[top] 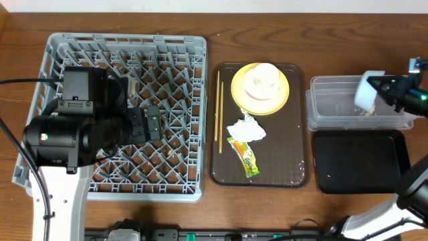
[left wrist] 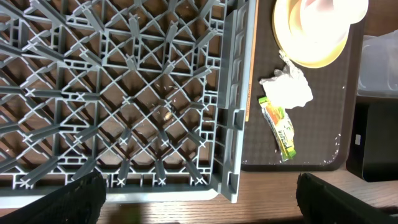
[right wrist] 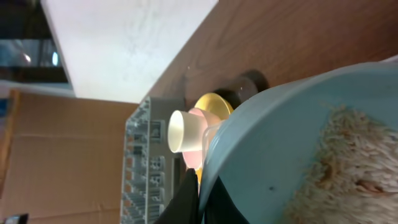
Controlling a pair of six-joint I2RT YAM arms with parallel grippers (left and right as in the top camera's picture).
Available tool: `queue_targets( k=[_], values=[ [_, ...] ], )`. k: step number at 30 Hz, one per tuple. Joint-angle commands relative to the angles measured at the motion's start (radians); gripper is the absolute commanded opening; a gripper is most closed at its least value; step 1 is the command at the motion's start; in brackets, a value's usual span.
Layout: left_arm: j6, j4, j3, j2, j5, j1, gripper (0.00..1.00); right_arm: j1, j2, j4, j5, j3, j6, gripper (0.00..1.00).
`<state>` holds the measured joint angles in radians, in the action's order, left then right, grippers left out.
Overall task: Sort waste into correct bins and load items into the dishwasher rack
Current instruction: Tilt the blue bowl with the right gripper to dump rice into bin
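Rice scraps (right wrist: 345,171) stick inside the light blue bowl. Next, I tilt the bowl further over the clear tub (top: 340,107) with my right gripper before I take it to the rack.
My right gripper (top: 386,88) is shut on the rim of the light blue bowl (top: 369,90), holding it tipped on its side above the clear tub (top: 314,110). In the right wrist view my fingers (right wrist: 202,193) pinch the bowl's rim (right wrist: 273,130), and rice scraps (right wrist: 348,168) cling inside. The yellow plate (top: 239,95) carries a pink bowl (top: 261,87) with a small cup (top: 265,71) in it. The napkin (top: 246,129), the snack wrapper (top: 245,158) and two chopsticks (top: 219,114) lie on the brown tray (top: 284,154). My left gripper (top: 147,124) is open and empty above the grey rack (top: 167,60).
The shallow black tub (top: 361,161) sits just in front of the clear tub at the right. The left wrist view shows the rack's front right corner (left wrist: 230,155), the napkin (left wrist: 287,90) and the wrapper (left wrist: 281,127) on the tray.
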<state>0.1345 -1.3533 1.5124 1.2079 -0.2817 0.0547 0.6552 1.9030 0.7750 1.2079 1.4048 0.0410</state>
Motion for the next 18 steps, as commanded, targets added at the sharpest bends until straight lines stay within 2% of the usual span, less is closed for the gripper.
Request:
queue_targets(
  k=[1, 9, 18],
  values=[
    [-0.002, 0.001, -0.003, -0.006, 0.007, -0.003, 0.99, 0.048, 0.001, -0.001, 0.148, 0.016, 0.014, 0.01],
    [-0.002, 0.001, -0.003, -0.006, 0.007, -0.003, 0.99, 0.14, 0.001, -0.001, 0.245, -0.001, -0.008, 0.01],
    [-0.002, 0.001, -0.003, -0.006, 0.007, -0.003, 0.99, 0.132, 0.001, -0.008, 0.29, -0.007, -0.178, 0.01]
  ],
)
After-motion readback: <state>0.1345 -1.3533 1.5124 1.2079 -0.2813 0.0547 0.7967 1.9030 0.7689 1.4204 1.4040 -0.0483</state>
